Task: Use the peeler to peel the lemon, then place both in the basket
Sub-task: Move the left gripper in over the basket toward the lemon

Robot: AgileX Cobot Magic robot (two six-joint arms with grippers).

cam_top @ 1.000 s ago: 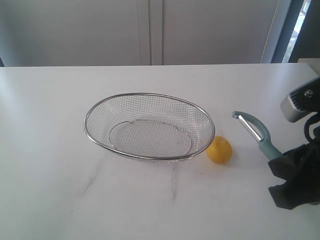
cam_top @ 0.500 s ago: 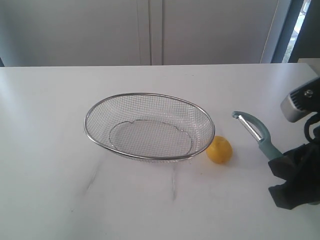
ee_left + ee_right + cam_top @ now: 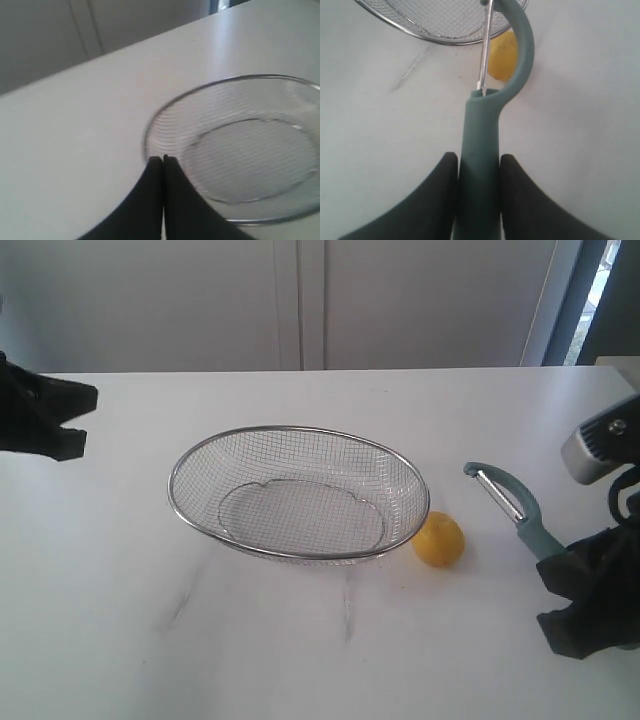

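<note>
The wire-mesh basket's rim [image 3: 416,537] is touching the lemon, so the robot's left gripper should reach inside the basket's opposite end [image 3: 228,485] and pull the basket clear before it takes the lemon.
The yellow lemon [image 3: 439,539] rests on the white table, touching the right end of the wire-mesh basket [image 3: 190,465]. My right gripper [image 3: 562,574] is shut on the teal handle of the peeler [image 3: 520,506], whose silver blade head points up and toward the basket. In the right wrist view the peeler [image 3: 482,150] sits between the fingers [image 3: 440,190], with the lemon [image 3: 503,57] beyond its head and the basket [image 3: 420,31] farther on. My left gripper [image 3: 85,418] hangs at the far left, shut and empty; the left wrist view has the gripper [image 3: 163,159] closed near the basket [image 3: 150,135].
The white table [image 3: 300,660] ends at a pale wall of panels behind. A dark window frame [image 3: 580,300] stands at the back right. Faint grey scuff marks [image 3: 185,595] streak the table in front of the basket.
My left gripper has come into the exterior view at the far left. The right gripper, peeler, lemon and basket have not moved.
</note>
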